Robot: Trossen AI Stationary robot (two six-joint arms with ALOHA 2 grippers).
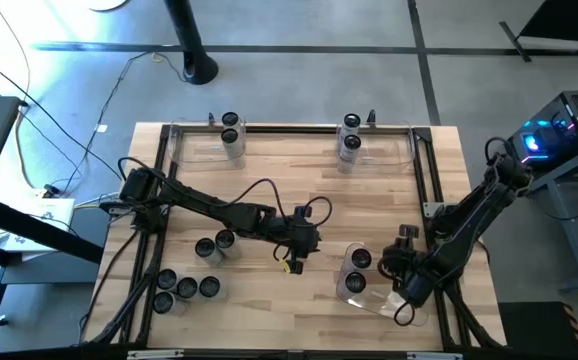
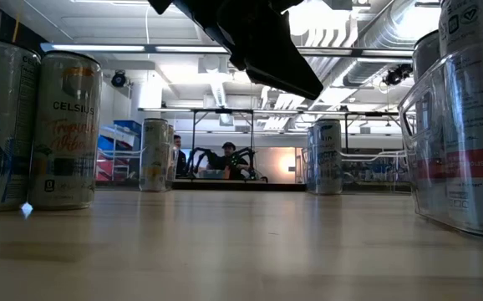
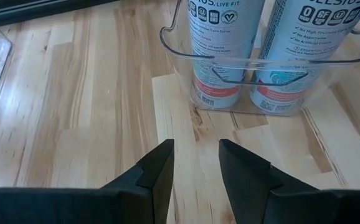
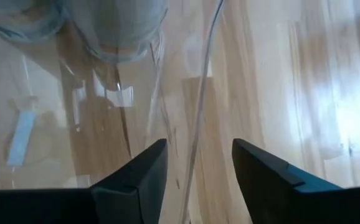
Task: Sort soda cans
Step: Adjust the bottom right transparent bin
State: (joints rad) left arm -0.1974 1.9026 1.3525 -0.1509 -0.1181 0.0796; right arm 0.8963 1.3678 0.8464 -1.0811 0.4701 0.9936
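I should straighten the near clear bin with my right gripper from the bin's empty end before bringing more cans, as it sits crooked to the black frame.
Two soda cans stand upright in a clear bin at the near right. In the left wrist view they show as two white cans behind the bin's wall. My right gripper hovers open over that bin's right side. Its fingers point steeply down, with the bin's clear wall and a can's blurred base below them. My left gripper waits open at mid-table, facing the bin, with nothing between its fingers. Several loose cans stand at the near left.
Two clear bins line the far edge, each holding two cans. Two more loose cans stand just on the near side of my left arm. A black frame borders the tabletop. Bare wood lies between the far bins and the arms.
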